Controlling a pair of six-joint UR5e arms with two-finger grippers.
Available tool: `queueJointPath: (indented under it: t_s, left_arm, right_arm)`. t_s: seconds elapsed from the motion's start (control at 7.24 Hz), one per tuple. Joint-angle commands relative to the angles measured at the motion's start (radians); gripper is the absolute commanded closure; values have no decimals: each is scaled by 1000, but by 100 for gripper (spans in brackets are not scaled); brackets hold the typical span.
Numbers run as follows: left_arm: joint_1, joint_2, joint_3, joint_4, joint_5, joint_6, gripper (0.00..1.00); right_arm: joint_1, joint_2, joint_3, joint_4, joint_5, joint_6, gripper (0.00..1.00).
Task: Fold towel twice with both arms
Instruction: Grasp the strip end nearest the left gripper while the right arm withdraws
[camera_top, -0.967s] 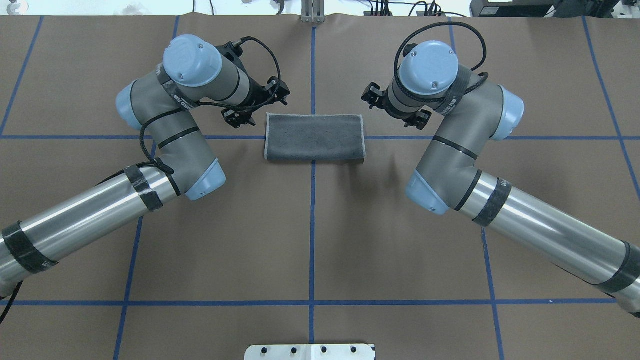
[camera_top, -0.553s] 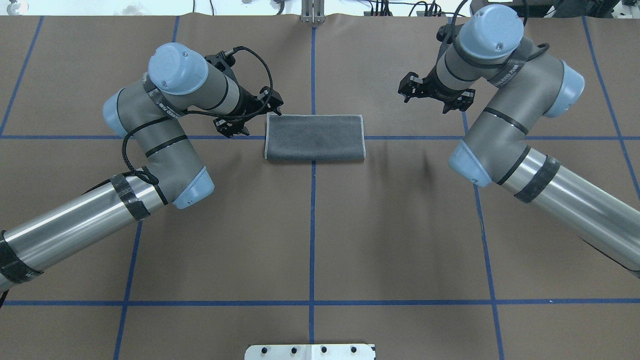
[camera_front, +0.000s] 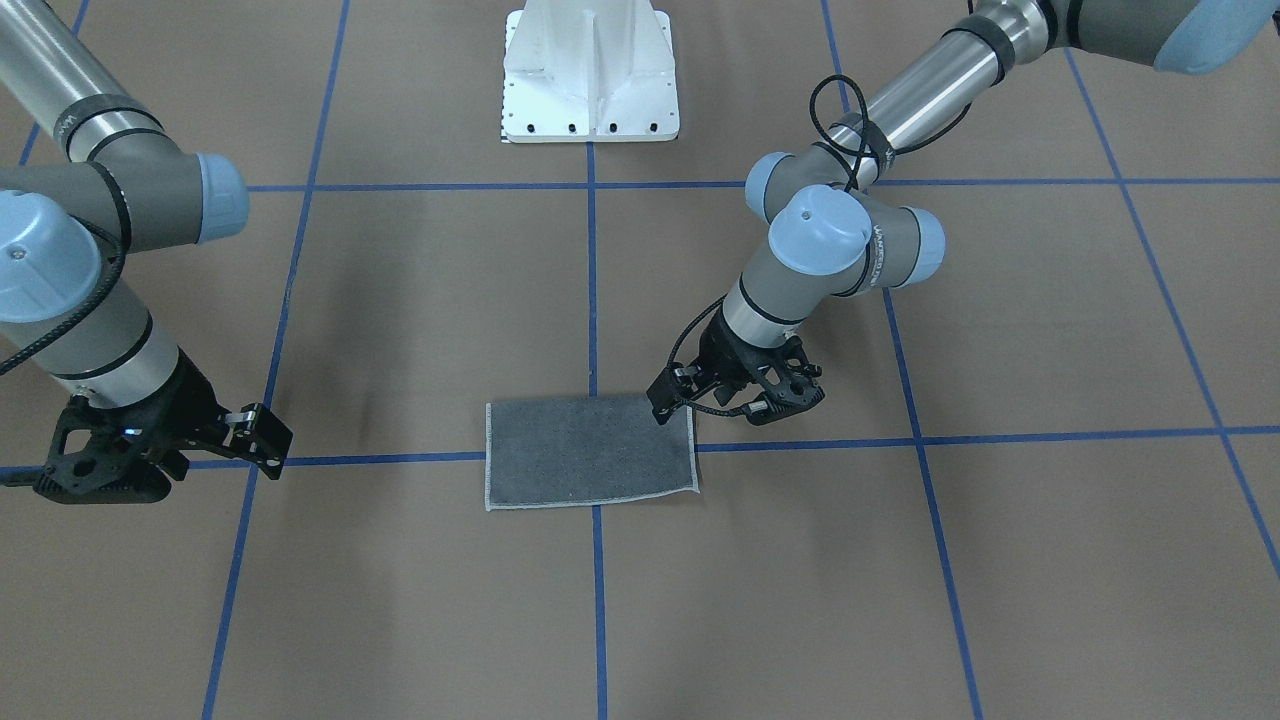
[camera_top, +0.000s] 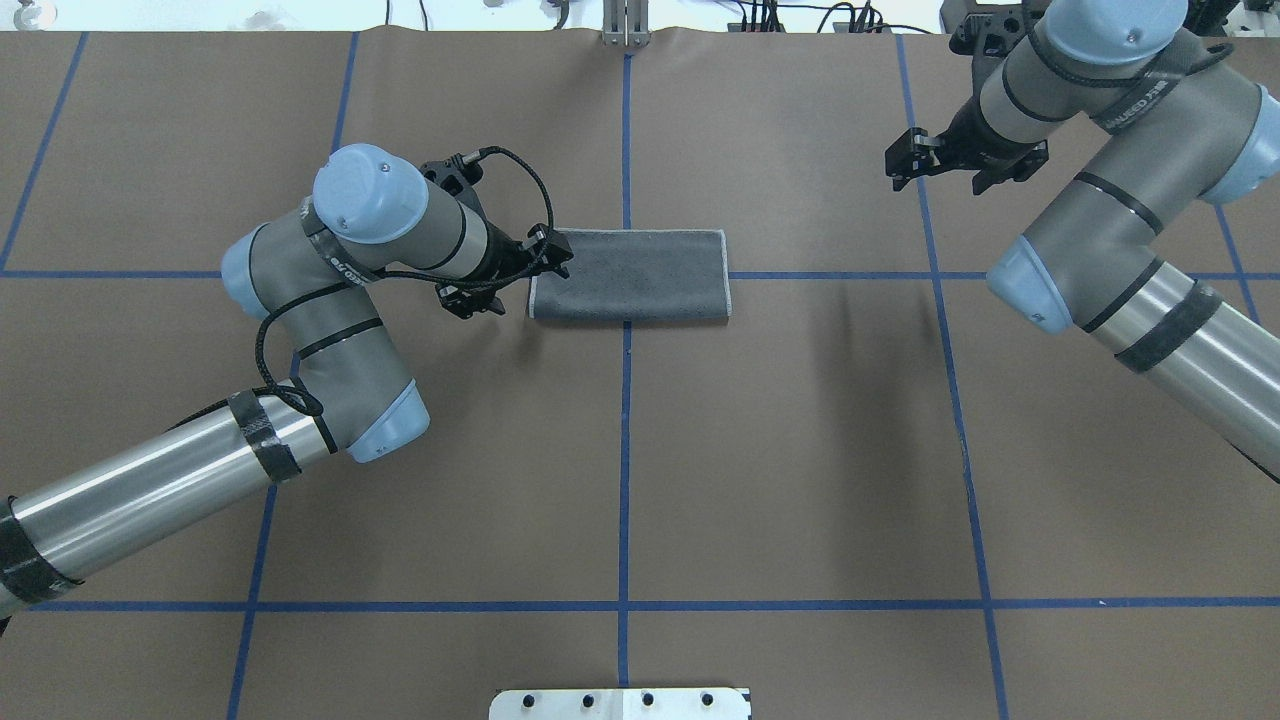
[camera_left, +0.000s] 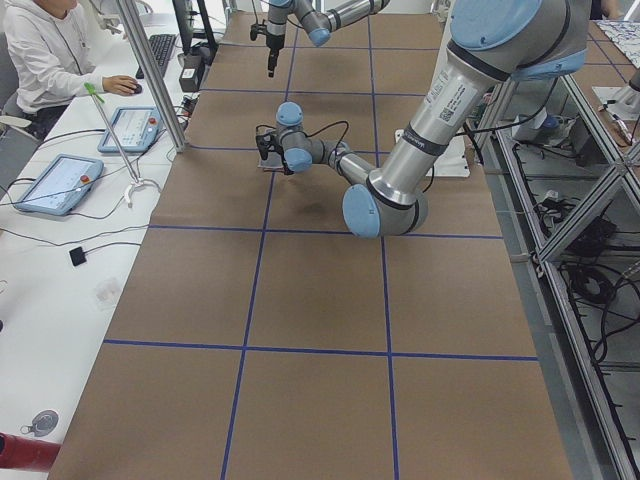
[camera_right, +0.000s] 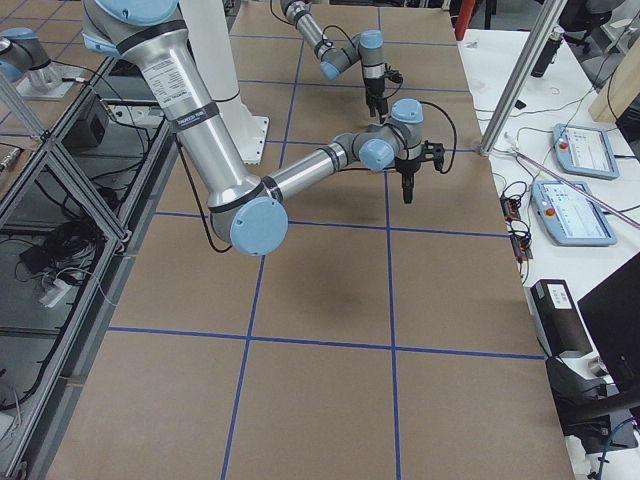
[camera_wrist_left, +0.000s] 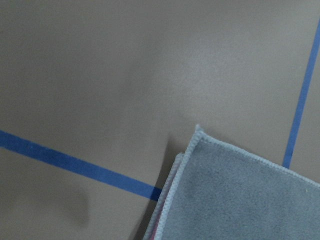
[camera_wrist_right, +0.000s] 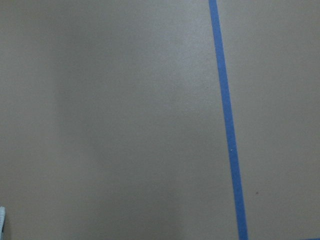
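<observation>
I expect the towel (camera_front: 588, 451) to fold over, with its layers sliding apart to show pink, when I fold it, because pink peeks out between the stacked edges (camera_wrist_left: 166, 200).
The towel (camera_top: 630, 276) lies flat as a dark grey rectangle with light edging, across the centre tape line, also seen as the towel (camera_front: 590, 452) from the front. My left gripper (camera_top: 508, 280) hangs at its left short edge, open, nothing between the fingers; in the front view this left gripper (camera_front: 735, 402) is at the towel's robot-side corner. The left wrist view shows a towel corner (camera_wrist_left: 235, 195) with a sliver of pink under the edge. My right gripper (camera_top: 955, 165) is open and empty, raised far to the towel's right, seen too as the right gripper (camera_front: 165, 450).
The brown table (camera_top: 620, 470) carries a grid of blue tape lines (camera_top: 623, 450). The white pedestal base (camera_front: 590, 75) stands at the robot's side. A person (camera_left: 45, 55) sits at a side bench with tablets (camera_left: 55, 183) beyond the table edge.
My right arm has swung up and away from the towel's right end toward the far right. My left gripper has slid toward the robot along the towel's left edge.
</observation>
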Motion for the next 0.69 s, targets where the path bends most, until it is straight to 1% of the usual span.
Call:
queueJointPath:
  t_s: [0.0, 0.14, 0.28, 0.55]
  left_arm:
    - [9, 9, 2, -16, 1, -6, 24]
    - [11, 9, 3, -16, 1, -7, 36]
    - [11, 9, 3, -16, 1, -4, 43]
    - [11, 9, 3, -16, -1, -4, 47]
  right_arm:
    - [16, -12, 3, 5, 14, -31, 0]
    - [16, -14, 9, 7, 13, -31, 0]
    - [16, -15, 9, 7, 12, -31, 0]
    - [16, -15, 7, 7, 11, -31, 0]
